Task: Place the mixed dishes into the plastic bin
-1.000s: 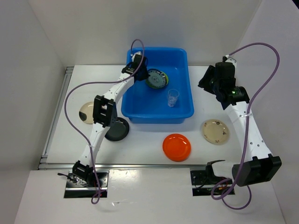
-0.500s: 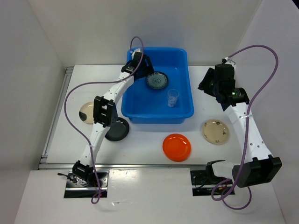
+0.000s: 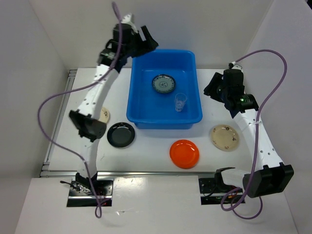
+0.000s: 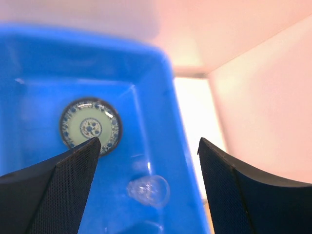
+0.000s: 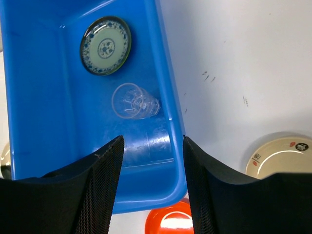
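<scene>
The cream plate [image 3: 104, 115] beside the metal rail is clear of the black plate [image 3: 121, 135], so my left gripper should keep going there until its fingers are on both sides of the cream plate's rim.
The blue plastic bin [image 3: 165, 118] stands at the table's middle back. In it lie a blue-patterned plate [image 3: 163, 83] [image 4: 90, 126] [image 5: 106, 45] and a clear glass cup [image 3: 181, 102] [image 4: 148, 189] [image 5: 133, 101]. My left gripper [image 3: 150, 43] [image 4: 148, 142] hangs open and empty, high over the bin's far left corner. The right gripper [image 3: 213, 89] [image 5: 152, 141] is open and empty, hovering above the bin's right rim [image 5: 168, 97]. On the table lie a black plate [image 3: 121, 135], an orange plate [image 3: 184, 153] [image 5: 168, 220] and a cream plate [image 3: 224, 137] [image 5: 280, 158].
A second cream plate [image 3: 104, 115] peeks out behind the left arm's elbow [image 3: 87, 127] at the left. White walls close in the back and both sides. A metal rail [image 3: 57, 122] runs along the table's left edge.
The left gripper opened and let go of the blue-patterned plate, which now lies flat in the bin. That arm then rose up and back. The right arm barely moved.
</scene>
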